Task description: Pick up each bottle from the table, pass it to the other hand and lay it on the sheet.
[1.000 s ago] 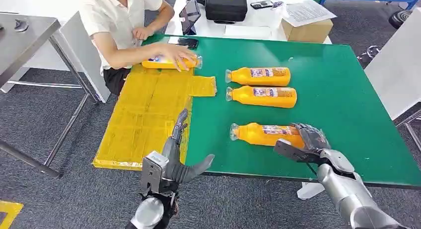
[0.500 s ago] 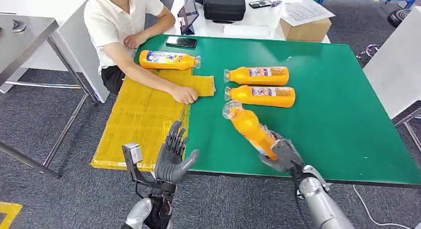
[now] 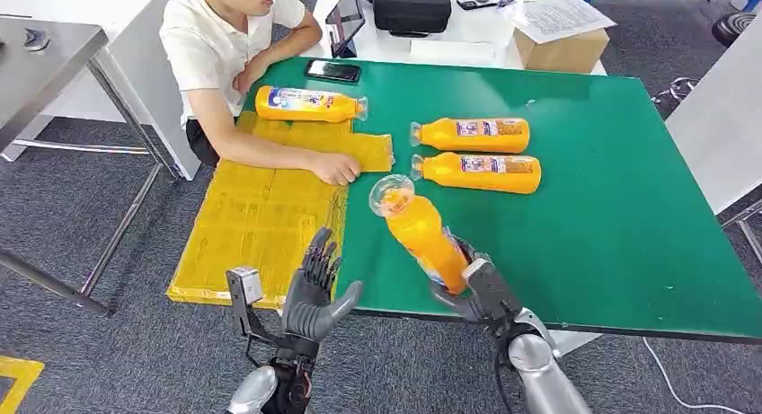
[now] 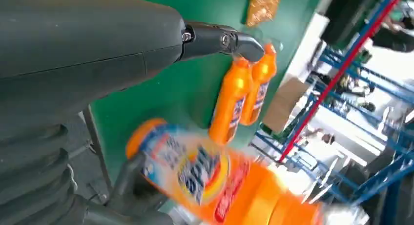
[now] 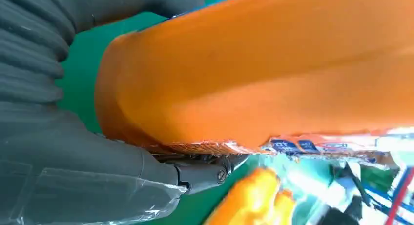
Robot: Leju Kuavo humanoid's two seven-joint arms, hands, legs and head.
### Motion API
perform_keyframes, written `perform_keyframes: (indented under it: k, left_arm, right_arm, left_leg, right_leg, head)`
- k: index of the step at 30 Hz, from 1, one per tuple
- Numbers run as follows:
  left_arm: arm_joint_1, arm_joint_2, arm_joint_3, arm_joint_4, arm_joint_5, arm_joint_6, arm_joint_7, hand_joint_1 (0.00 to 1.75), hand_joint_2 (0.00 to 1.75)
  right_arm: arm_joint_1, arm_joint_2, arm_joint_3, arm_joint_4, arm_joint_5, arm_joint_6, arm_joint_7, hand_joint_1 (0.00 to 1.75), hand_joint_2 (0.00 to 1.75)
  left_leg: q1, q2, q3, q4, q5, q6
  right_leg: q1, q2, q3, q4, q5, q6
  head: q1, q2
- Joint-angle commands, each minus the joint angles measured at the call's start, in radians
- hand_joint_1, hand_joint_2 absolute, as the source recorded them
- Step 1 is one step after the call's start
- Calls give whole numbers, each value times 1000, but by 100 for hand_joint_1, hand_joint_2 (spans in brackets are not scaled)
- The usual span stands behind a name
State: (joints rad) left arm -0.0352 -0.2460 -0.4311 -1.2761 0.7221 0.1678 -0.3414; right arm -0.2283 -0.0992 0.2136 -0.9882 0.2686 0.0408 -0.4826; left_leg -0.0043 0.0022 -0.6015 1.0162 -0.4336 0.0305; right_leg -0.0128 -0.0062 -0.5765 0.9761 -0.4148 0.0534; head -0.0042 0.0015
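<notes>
The orange detergent bottle (image 3: 424, 242) will lie label up when the robot lays it on the sheet, because the bottle's round front label (image 4: 203, 175) is facing the left gripper.
My right hand (image 3: 474, 286) grips an orange detergent bottle (image 3: 420, 231) by its base and holds it up over the green table's near edge, cap end tilted up and to the left; the same bottle (image 5: 273, 73) is close against that hand in the right wrist view. My left hand (image 3: 314, 293) is open, fingers spread, just off the table's front edge and a short way left of the bottle (image 4: 219, 181). The yellow sheet (image 3: 261, 212) covers the table's left part. One bottle (image 3: 307, 104) lies at its far edge. Two more bottles (image 3: 474, 135) (image 3: 481, 172) lie side by side mid-table.
A seated person in a white shirt rests a hand (image 3: 335, 168) on the sheet. Behind the green table (image 3: 611, 198) stand a phone (image 3: 332, 70), a tablet, a black case (image 3: 412, 5) and a cardboard box (image 3: 562, 46). A grey metal table (image 3: 45, 55) is at the left.
My right hand lifted the near bottle off the table and carried it left toward my left hand. The left hand turned upright. The person released the far bottle and put a hand on the sheet.
</notes>
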Motion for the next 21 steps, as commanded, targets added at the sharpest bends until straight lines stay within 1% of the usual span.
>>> perform_keyframes:
  k: [1, 2, 3, 8, 9, 11, 15, 16, 17, 18, 19, 21]
  left_arm:
    - [-108, 27, -106, 113, -165, -20, 3, 0, 175]
    - [-116, 26, -111, 118, -174, -26, 7, 0, 175]
    - [-124, 24, -117, 124, -186, -27, 8, 0, 175]
    - [-127, 19, -118, 127, -188, -29, 8, 0, 175]
    - [-130, 20, -122, 130, -196, -33, 9, 0, 175]
    - [-138, 19, -130, 142, -210, -32, 11, 0, 175]
    - [-164, 4, -105, 190, -193, -38, 20, 0, 175]
    - [-169, 3, -86, 199, -140, -87, 48, 0, 175]
    - [-172, 4, -71, 203, -126, -90, 41, 0, 175]
    - [-181, 9, -75, 212, -134, -85, 39, 0, 175]
    - [-184, 9, -68, 215, -131, -86, 33, 3, 175]
    - [-182, 10, -66, 210, -131, -86, 33, 3, 175]
  right_arm:
    - [-74, 144, 360, 88, 68, -10, 92, 175, 175]
    - [-86, 150, 380, 113, 70, -5, 95, 175, 175]
    - [-103, 152, 411, 142, 81, 1, 107, 168, 175]
    - [-108, 152, 420, 150, 85, 2, 108, 169, 175]
    - [-111, 152, 427, 153, 84, 2, 108, 166, 175]
    - [-118, 156, 453, 153, 103, 2, 114, 169, 175]
    - [-136, 169, 505, 125, 132, -24, 109, 173, 175]
    - [-136, 174, 514, 110, 141, -54, 108, 175, 175]
    - [-134, 177, 520, 98, 135, -56, 98, 175, 175]
    - [-124, 182, 509, 85, 105, -45, 89, 175, 175]
    - [-113, 177, 510, 64, 96, -54, 89, 175, 175]
    - [-108, 172, 513, 56, 95, -56, 89, 175, 175]
  left_leg:
    - [0, 1, -1, -1, -1, -2]
    - [0, 2, -1, -1, -2, -3]
    - [0, 3, -1, -1, -1, -3]
    - [0, 1, -3, -1, 0, -2]
    - [0, 1, -4, -1, 0, -2]
    - [0, 1, -2, -1, -1, -3]
    - [0, 1, -5, 0, 0, -2]
    - [0, 2, -3, -1, -1, -3]
    - [0, 1, -5, 0, 0, -2]
    - [0, 2, -6, 0, 0, -2]
    - [0, 2, -5, 0, 0, -3]
    - [0, 0, -4, 0, 0, -4]
  right_leg:
    - [-1, 2, -1, 0, -1, -2]
    - [0, 3, -2, 0, -1, -3]
    - [0, 4, -2, -1, 0, -3]
    - [0, 1, -4, 0, 0, -1]
    - [0, 1, -5, 0, 0, -1]
    - [0, 2, -3, 0, -1, -2]
    - [-1, 1, -5, 1, 0, -2]
    - [0, 3, -4, 1, -1, -3]
    - [-1, 2, -6, 1, 0, -2]
    - [0, 2, -6, 1, 0, -2]
    - [0, 2, -6, 1, 0, -3]
    - [0, 1, -5, 1, -1, -3]
  head:
    - [0, 0]
    - [0, 0]
    - [1, 0]
    - [0, 0]
    - [0, 0]
    - [0, 0]
    - [0, 0]
    - [1, 0]
    - [0, 0]
    - [0, 0]
    - [0, 0]
    - [0, 0]
